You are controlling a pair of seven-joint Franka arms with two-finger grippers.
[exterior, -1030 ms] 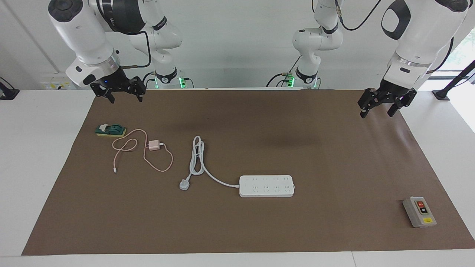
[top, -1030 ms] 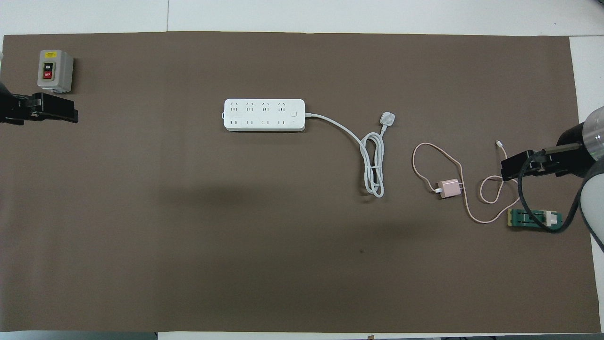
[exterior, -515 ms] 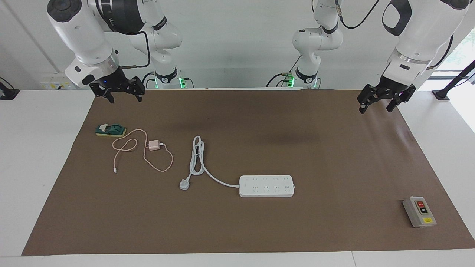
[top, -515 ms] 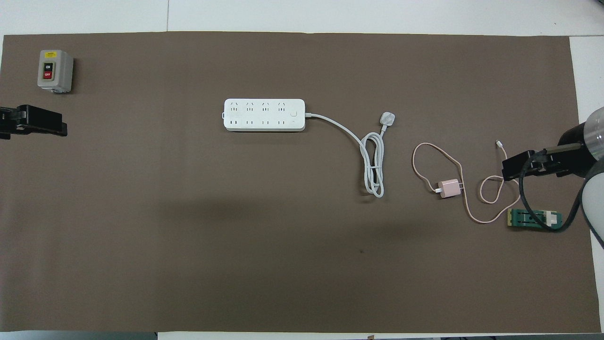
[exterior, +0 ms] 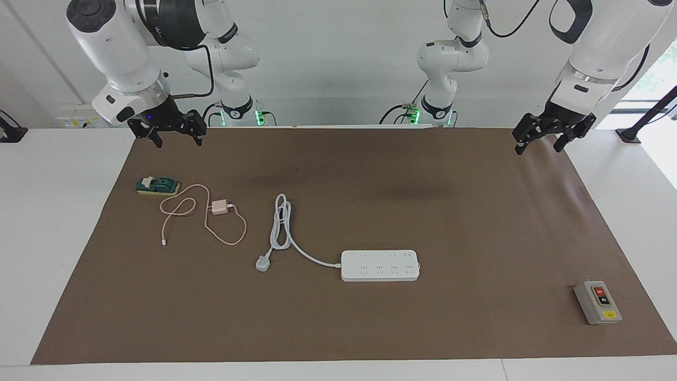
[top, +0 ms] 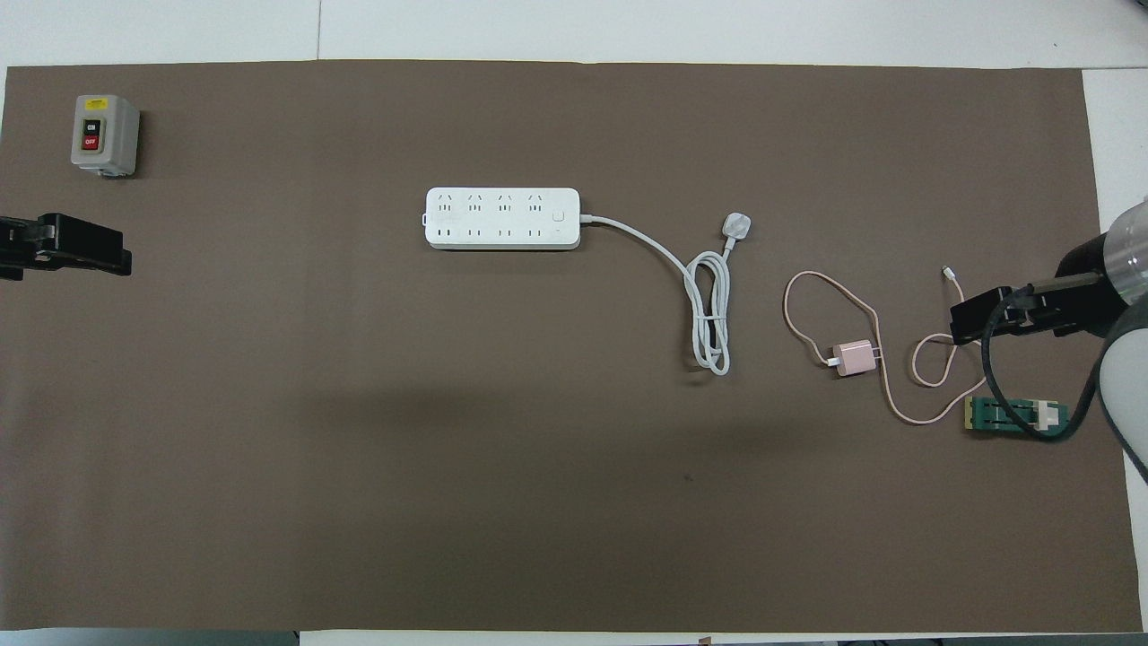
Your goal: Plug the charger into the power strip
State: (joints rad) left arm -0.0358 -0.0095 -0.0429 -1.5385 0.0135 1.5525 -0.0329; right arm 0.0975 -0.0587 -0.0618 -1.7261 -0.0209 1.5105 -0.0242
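Observation:
My gripper will carry the charger (top: 833, 362), and the pink cable (top: 910, 421) will trail along and straighten out, because the cable lies in loose loops and is plugged into the charger.
The charger (exterior: 218, 207) (top: 855, 357) is a small pale-pink cube lying on the brown mat, its thin pink cable (exterior: 230, 242) looped around it. The white power strip (exterior: 380, 265) (top: 502, 218) lies flat mid-mat, farther from the robots than the charger, with its thick white cord (exterior: 280, 227) coiled between them. My right gripper (exterior: 179, 139) (top: 982, 314) hangs open and empty in the air over the mat at the right arm's end, apart from the charger. My left gripper (exterior: 538, 147) (top: 85, 256) hangs open and empty over the mat's edge at the left arm's end.
A grey switch box (exterior: 597, 302) (top: 104, 135) with red and black buttons stands at the left arm's end, farthest from the robots. A green-and-yellow block (exterior: 157, 186) (top: 1004, 416) lies beside the pink cable. The strip's white three-pin plug (exterior: 263, 263) (top: 736, 224) rests on the brown mat (exterior: 476, 222).
My left gripper has risen and drawn back toward the robots' edge of the mat. The right gripper has barely moved. Nothing on the mat has shifted.

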